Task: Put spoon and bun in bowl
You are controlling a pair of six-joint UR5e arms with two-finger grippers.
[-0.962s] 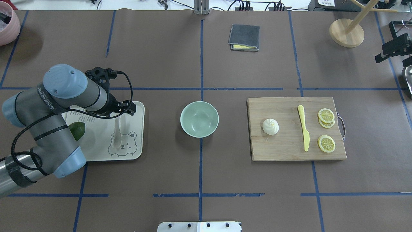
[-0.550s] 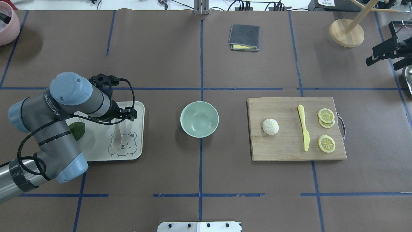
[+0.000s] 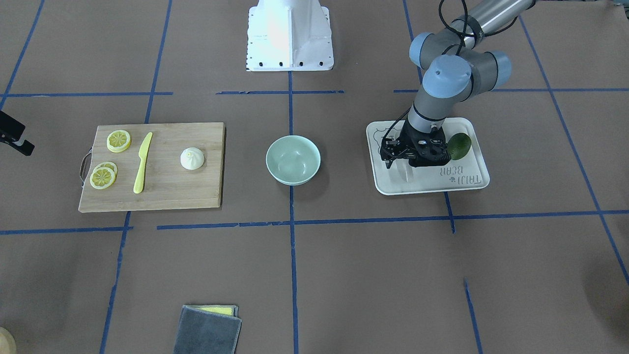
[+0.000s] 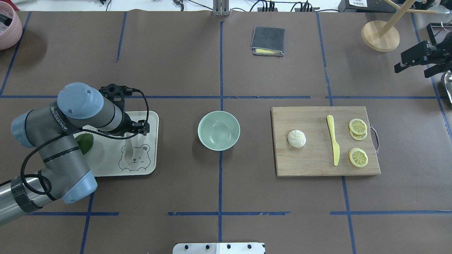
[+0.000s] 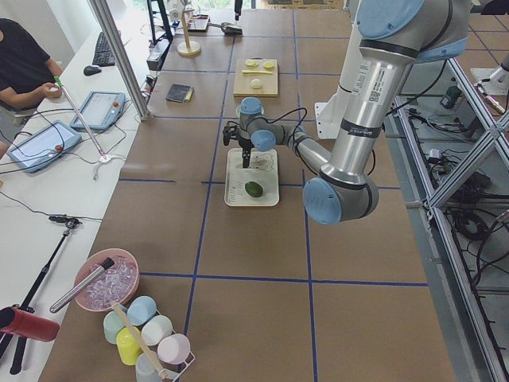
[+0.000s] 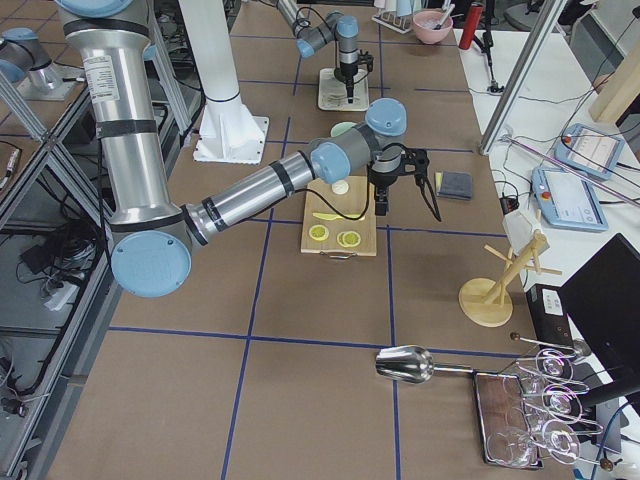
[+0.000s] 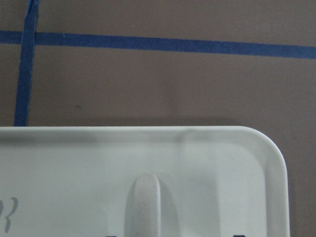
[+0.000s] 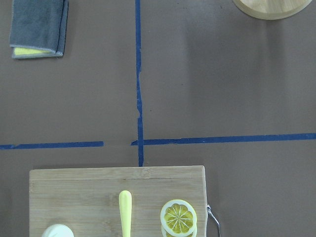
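My gripper will lower the spoon in, and then the spoon's straight handle (image 3: pixel 408 171) will lean out over the bowl's rim because the bowl's round opening (image 3: pixel 293 159) is small.
The off-white spoon (image 4: pixel 128 151) lies on the bear tray (image 4: pixel 148 165), scoop toward the robot. My left gripper (image 4: pixel 133 129) is low over the spoon's handle with its jaws open on either side; the handle's tip shows small at the bottom of the left wrist view (image 7: pixel 145 207). The mint-green bowl (image 4: pixel 219 130) stands empty at the table's middle. The cream bun (image 4: pixel 296 138) sits on the wooden board (image 4: pixel 310 158). My right gripper (image 4: pixel 412 61) hangs high at the far right edge, open and empty, well away from the bun (image 8: pixel 57 231).
A yellow knife (image 4: pixel 333 143) and lemon slices (image 4: pixel 358 157) lie on the board. A green avocado (image 4: pixel 85 143) lies on the tray beside my left arm. A folded grey cloth (image 4: pixel 268 41) and a wooden stand (image 4: pixel 380 35) are at the far side.
My left arm has shifted slightly toward the robot, closing in over the spoon's handle. My right gripper has moved in only slightly and is still at the far right edge.
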